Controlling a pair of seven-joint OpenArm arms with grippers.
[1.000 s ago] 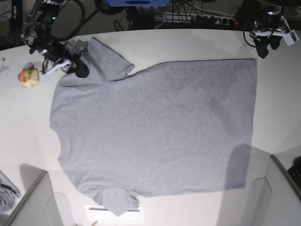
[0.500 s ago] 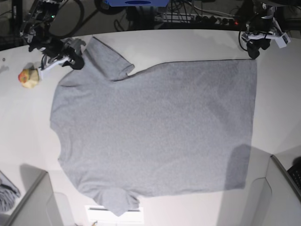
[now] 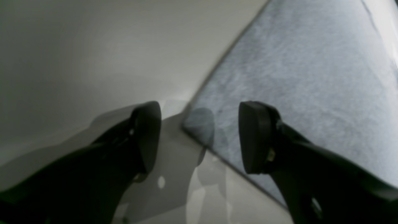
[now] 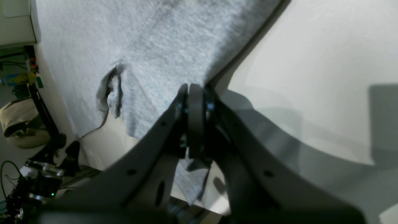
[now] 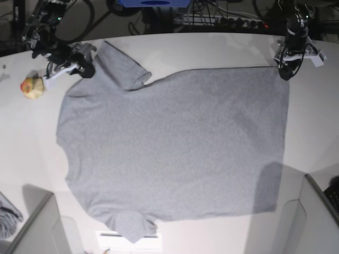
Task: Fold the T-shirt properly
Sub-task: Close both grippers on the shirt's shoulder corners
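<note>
My left gripper needs to close before both grippers lift, because it is open around the T-shirt's near hem corner [image 3: 197, 122] while my right gripper is holding the T-shirt's shoulder [image 5: 92, 79].
The heather-grey T-shirt [image 5: 175, 143] lies spread flat on the white table [image 5: 212, 47], plain side up, collar end to the left. My right gripper [image 5: 86, 67] is at the shoulder nearest my base, beside the upper sleeve [image 5: 124, 69]. In the right wrist view it [image 4: 194, 91] is shut on the shirt's [image 4: 155, 46] edge. My left gripper [image 5: 286, 73] is at the hem corner nearest my base. In the left wrist view it [image 3: 200, 137] is open, one finger on either side of that corner [image 3: 192, 121], low over the table.
A yellow-and-red toy [image 5: 33, 87] lies left of the shirt near my right gripper. A striped cloth scrap [image 5: 8, 217] and grey panels [image 5: 37, 227] sit at the table corners farthest from my base. Cables and a power strip [image 5: 228, 21] run behind the table's far edge.
My left gripper has come in and down from the far right to the hem corner. My right gripper has shifted slightly back at the shoulder, then held still.
</note>
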